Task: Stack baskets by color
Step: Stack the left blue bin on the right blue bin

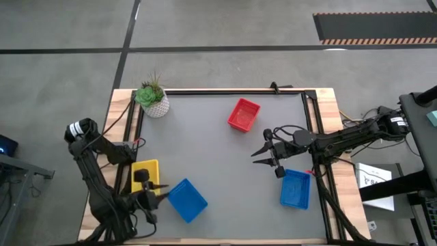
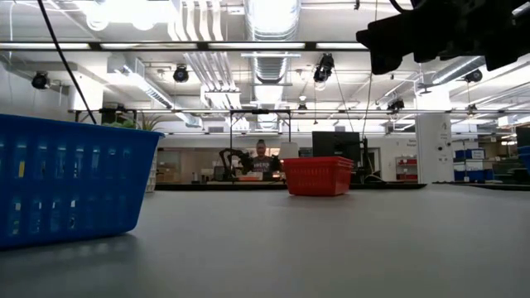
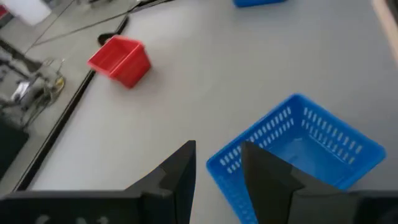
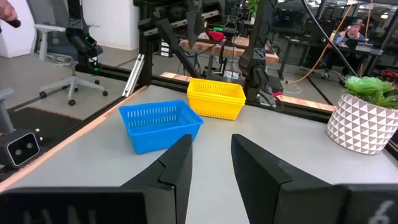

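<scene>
The blue basket (image 1: 188, 201) should slide and turn but stay upright when I push it with my closed left gripper, because its wide base (image 3: 305, 157) lies flat.
A blue basket (image 1: 186, 199) (image 3: 298, 146) (image 2: 66, 182) stands on its base near the table's front edge, with a yellow basket (image 1: 145, 172) (image 4: 216, 98) just to its left. My left gripper (image 1: 164, 193) (image 3: 219, 149) hovers open at the blue basket's left corner, with nothing between its fingers. A red basket (image 1: 244, 115) (image 3: 121, 60) (image 2: 317, 175) sits toward the far side. A second blue basket (image 1: 295, 188) lies at the right front. My right gripper (image 1: 258, 147) (image 4: 212, 140) stands open and level above the table's right half, empty.
A white potted plant (image 1: 153, 99) (image 4: 364, 118) stands at the far left corner. A black frame rail (image 1: 232, 91) runs along the table's far and side edges. Bare grey tabletop (image 1: 205, 150) lies between the baskets in the middle.
</scene>
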